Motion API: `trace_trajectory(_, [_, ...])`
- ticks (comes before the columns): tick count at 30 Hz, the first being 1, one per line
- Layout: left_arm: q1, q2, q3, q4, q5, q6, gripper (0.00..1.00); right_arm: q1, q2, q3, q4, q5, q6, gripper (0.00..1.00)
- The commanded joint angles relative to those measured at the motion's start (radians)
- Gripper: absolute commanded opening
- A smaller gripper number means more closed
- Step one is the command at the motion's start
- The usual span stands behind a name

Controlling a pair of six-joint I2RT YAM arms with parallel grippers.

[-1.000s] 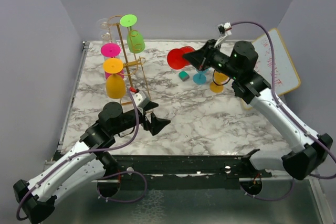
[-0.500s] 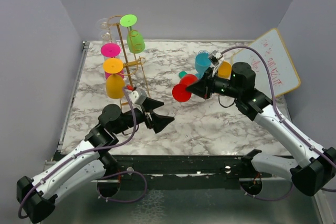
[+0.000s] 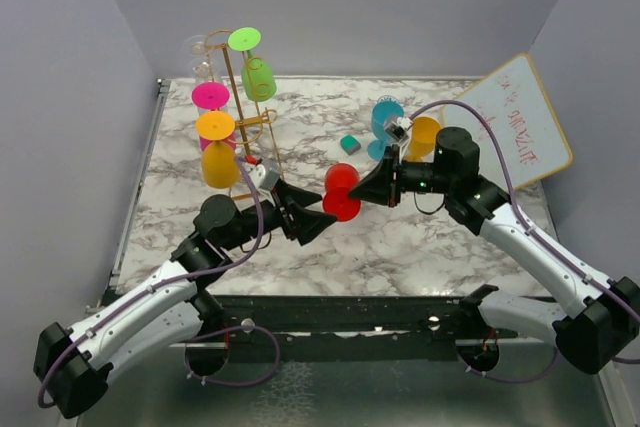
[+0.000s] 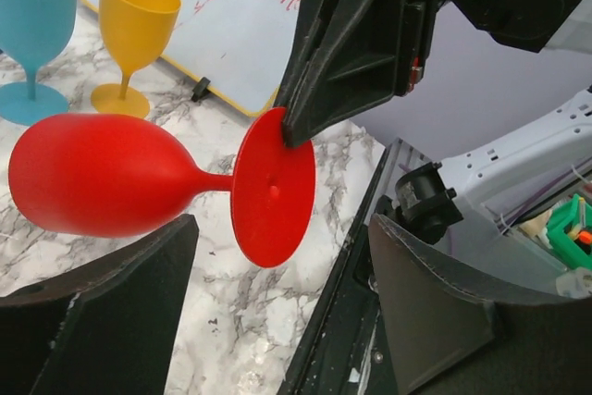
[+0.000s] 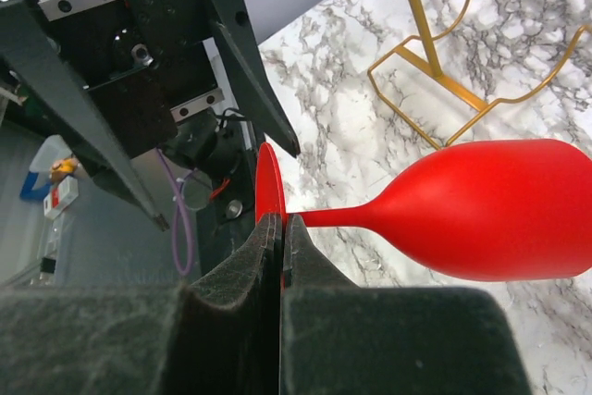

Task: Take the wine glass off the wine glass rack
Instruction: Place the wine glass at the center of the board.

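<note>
The red glass hangs level with my right gripper on its foot (image 3: 341,206), so next my left gripper takes this foot, freeing my right gripper for the glass's bowl (image 3: 341,177).
A red wine glass (image 3: 341,192) hangs on its side over the middle of the table. My right gripper (image 3: 366,190) is shut on the rim of its round foot (image 5: 268,187), and the bowl (image 5: 499,210) points away from it. My left gripper (image 3: 314,219) is open right next to the glass. In the left wrist view the foot (image 4: 273,187) dips between that gripper's spread fingers (image 4: 139,275) and touches neither. The gold wine glass rack (image 3: 243,112) stands at the back left with green (image 3: 257,77), pink (image 3: 211,97) and orange (image 3: 218,162) glasses hanging on it.
A blue glass (image 3: 385,122) and an orange glass (image 3: 424,137) stand upright at the back right, with a small teal block (image 3: 350,144) beside them. A whiteboard (image 3: 520,122) leans at the right edge. The rack's wire base (image 5: 435,90) lies to the left of the red glass.
My right arm has carried the red glass from the back right down to the table's middle. My left gripper has moved up to meet it, and its jaws have narrowed a little.
</note>
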Motion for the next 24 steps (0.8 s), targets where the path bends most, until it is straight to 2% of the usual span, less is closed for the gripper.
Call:
trace_trajectory(1, [0.004, 0.047, 0.021, 0.032, 0.026, -0.036, 0.72, -0.006, 0.001, -0.026, 0.091, -0.066, 0.021, 0.01])
trace_trajectory(3, [0.004, 0.071, 0.025, 0.032, 0.042, -0.042, 0.70, -0.006, -0.001, -0.043, 0.115, -0.066, 0.030, 0.01])
trace_trajectory(10, [0.004, 0.076, 0.035, 0.032, -0.011, -0.031, 0.52, -0.006, 0.011, -0.054, 0.155, -0.055, 0.046, 0.00])
trace_trajectory(14, [0.004, 0.105, 0.047, 0.032, 0.016, -0.032, 0.32, -0.006, 0.012, -0.043, 0.127, -0.052, 0.045, 0.01])
trace_trajectory(18, [0.004, 0.116, 0.043, 0.032, 0.032, -0.045, 0.29, -0.006, 0.006, -0.062, 0.134, -0.062, 0.042, 0.00])
trace_trajectory(21, [0.004, 0.101, 0.036, 0.032, 0.017, -0.038, 0.21, -0.006, 0.009, -0.062, 0.134, -0.058, 0.050, 0.01])
trace_trajectory(24, [0.004, 0.088, 0.036, 0.032, 0.009, -0.030, 0.17, -0.006, 0.019, -0.068, 0.151, -0.048, 0.078, 0.01])
